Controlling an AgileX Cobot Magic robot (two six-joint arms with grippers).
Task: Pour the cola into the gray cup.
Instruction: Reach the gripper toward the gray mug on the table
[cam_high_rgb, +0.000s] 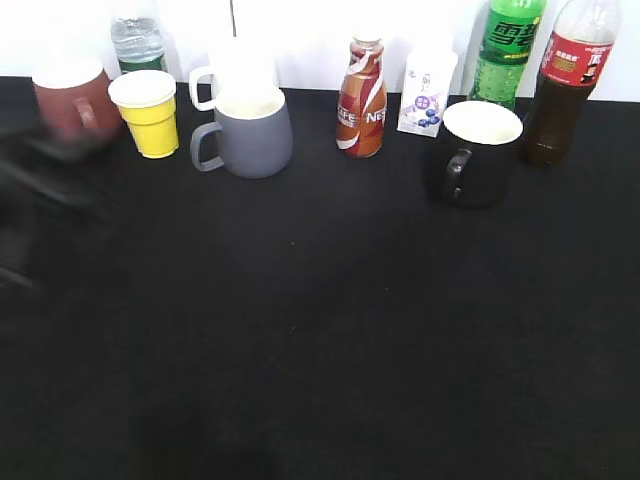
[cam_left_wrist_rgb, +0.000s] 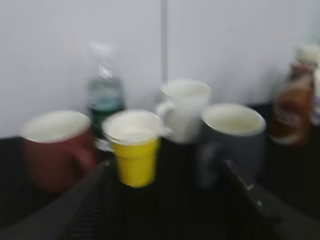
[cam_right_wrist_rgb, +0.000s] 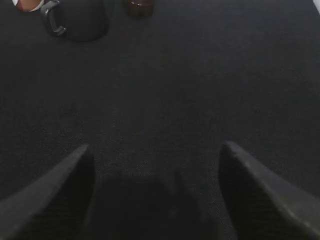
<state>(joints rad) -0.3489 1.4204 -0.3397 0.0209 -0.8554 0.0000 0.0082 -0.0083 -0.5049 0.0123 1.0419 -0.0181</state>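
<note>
The gray cup's handle (cam_high_rgb: 202, 148) forms a tall closed loop along the cup's side. I expect the gray cup to stay upright when I pick it up by that loop.
The cola (cam_high_rgb: 564, 85), a tall clear bottle of dark liquid with a red label, stands at the back right; only its base (cam_right_wrist_rgb: 139, 7) shows in the right wrist view. The gray cup (cam_high_rgb: 250, 132) stands at the back left, handle to the left; it also shows blurred in the left wrist view (cam_left_wrist_rgb: 235, 137). My left gripper (cam_left_wrist_rgb: 167, 172) is open and empty, in front of the yellow cup and the gray cup; in the exterior view it is a dark blur (cam_high_rgb: 40, 185) at the left edge. My right gripper (cam_right_wrist_rgb: 155, 152) is open and empty above bare cloth.
A brown-red mug (cam_high_rgb: 72, 98), yellow cup (cam_high_rgb: 150, 112), white mug (cam_high_rgb: 235, 70) and water bottle (cam_high_rgb: 138, 40) crowd the back left. A Nescafe bottle (cam_high_rgb: 362, 98), small carton (cam_high_rgb: 426, 92), black mug (cam_high_rgb: 476, 152) and green soda bottle (cam_high_rgb: 506, 50) stand at the back right. Black cloth (cam_high_rgb: 320, 340) covers the table.
</note>
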